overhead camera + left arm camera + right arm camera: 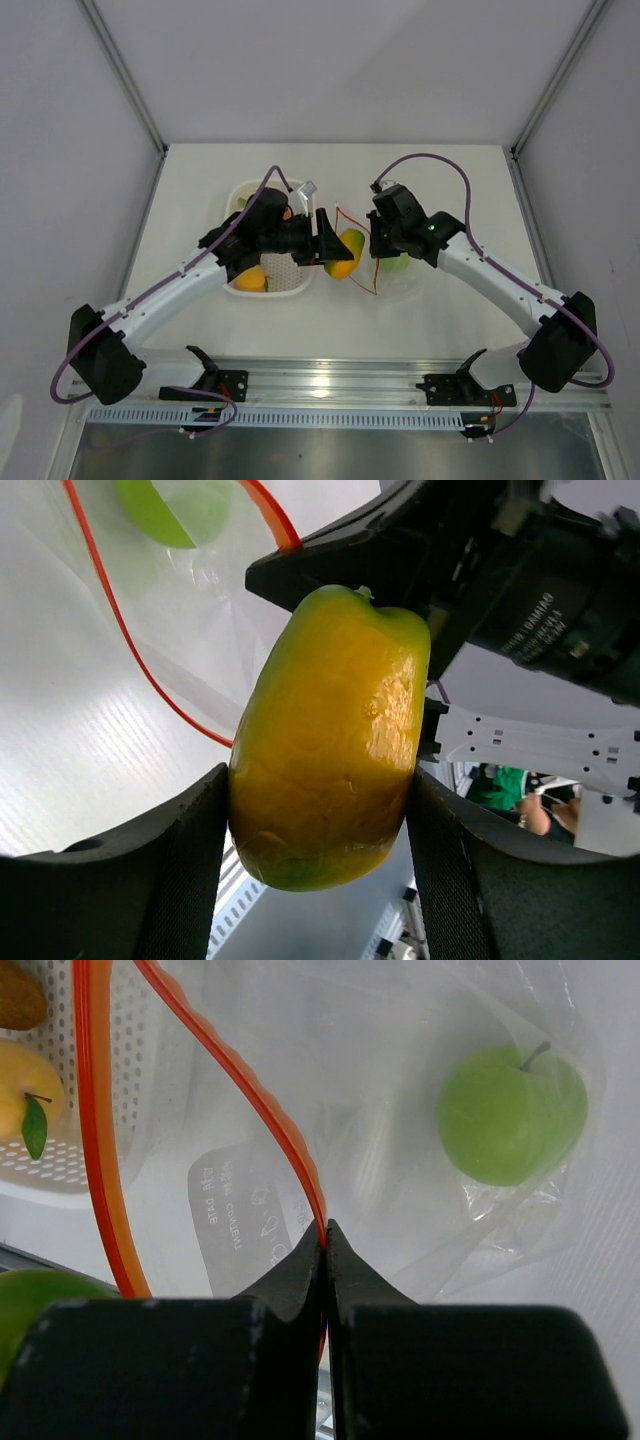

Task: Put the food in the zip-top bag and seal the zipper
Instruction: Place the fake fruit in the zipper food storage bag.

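Observation:
The bag's opening (367, 262) is wide open in front of the mango, so my left gripper should keep going into the bag (394, 268) and let go of the mango past the bag's zipper.
My left gripper (338, 252) is shut on a yellow-green mango (349, 252), which fills the left wrist view (330, 740) between the two black fingers (180, 870). It holds the mango at the open mouth of the clear zip-top bag (400, 275). My right gripper (325, 1235) is shut on the orange-red zipper strip (270, 1120) and holds the upper lip of the mouth up. A green apple (510, 1110) lies inside the bag. The other side of the zipper (95, 1130) hangs at the left.
A white perforated basket (285, 288) stands left of the bag and holds a yellow fruit (251, 278), also shown in the right wrist view (30, 1085), and other fruit mostly hidden under my left arm. Grey walls enclose the white table (450, 180).

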Controlling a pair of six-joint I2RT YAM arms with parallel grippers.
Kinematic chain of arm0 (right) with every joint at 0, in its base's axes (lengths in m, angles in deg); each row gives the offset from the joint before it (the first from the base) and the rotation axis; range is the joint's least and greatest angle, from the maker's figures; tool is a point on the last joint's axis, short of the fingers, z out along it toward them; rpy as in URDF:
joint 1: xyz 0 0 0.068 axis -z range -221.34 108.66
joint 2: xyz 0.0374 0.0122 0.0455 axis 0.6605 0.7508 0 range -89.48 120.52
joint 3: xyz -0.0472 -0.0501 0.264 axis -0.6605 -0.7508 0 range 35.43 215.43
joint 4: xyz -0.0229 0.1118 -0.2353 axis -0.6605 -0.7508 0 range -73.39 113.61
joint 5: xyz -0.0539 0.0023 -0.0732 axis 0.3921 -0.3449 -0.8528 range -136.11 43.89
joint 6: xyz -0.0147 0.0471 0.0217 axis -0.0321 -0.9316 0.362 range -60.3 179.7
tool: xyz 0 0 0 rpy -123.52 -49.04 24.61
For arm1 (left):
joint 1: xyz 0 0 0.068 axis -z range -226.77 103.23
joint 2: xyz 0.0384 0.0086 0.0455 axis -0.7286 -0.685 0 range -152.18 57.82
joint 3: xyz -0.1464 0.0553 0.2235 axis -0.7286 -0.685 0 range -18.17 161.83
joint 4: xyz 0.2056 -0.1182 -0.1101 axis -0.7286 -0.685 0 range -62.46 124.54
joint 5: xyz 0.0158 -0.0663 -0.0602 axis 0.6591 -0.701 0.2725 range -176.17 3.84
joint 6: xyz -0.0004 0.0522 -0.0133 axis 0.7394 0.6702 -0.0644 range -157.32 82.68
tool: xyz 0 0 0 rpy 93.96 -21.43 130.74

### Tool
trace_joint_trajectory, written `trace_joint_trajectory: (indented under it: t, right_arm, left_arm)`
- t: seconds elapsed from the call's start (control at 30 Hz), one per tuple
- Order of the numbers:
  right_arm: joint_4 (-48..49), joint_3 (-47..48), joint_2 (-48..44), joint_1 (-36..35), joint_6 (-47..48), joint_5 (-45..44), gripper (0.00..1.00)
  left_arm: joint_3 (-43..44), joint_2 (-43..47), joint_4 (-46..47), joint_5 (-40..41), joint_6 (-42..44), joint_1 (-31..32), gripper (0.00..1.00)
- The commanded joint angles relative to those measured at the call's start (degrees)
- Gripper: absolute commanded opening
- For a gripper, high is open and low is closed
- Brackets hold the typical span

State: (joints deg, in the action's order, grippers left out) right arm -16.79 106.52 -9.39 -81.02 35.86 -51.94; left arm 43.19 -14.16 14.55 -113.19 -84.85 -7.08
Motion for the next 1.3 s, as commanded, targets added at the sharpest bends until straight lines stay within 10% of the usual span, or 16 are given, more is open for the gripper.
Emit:
trace_joint_trajectory:
  t: [0.0, 0.67, 0.83, 0.97, 1.07, 1.27]
  right_arm:
    - [0.2, 1.9, -0.2, -0.7, -0.3, -2.8, 0.0]
    - [1.1, 1.1, -1.8, -3.6, -1.3, -3.8, 0.0]
    - [1.3, 1.3, -1.9, -4.0, -1.4, -3.9, 0.0]
    - [0.9, 1.3, -2.1, -4.1, -1.4, -4.3, 0.0]
    - [0.8, 1.3, -2.7, -4.2, -1.3, -4.7, 0.0]
    - [0.4, 1.6, -3.0, -3.7, -1.3, -5.0, 0.0]
  left_arm:
    - [1.0, -2.4, 1.1, -3.4, -6.3, 0.2, 0.01]
    - [4.1, -10.6, -3.0, -0.2, -18.6, 0.1, 0.09]
    - [0.4, -9.5, 0.6, 1.8, -22.6, -0.2, 0.31]
    - [0.6, -8.9, 0.0, 2.7, -22.6, -0.5, 0.83]
    - [1.2, -7.7, -2.2, 4.9, -21.6, -0.4, 0.99]
    - [2.4, -5.4, -4.9, 8.5, -18.3, -0.4, 1.0]
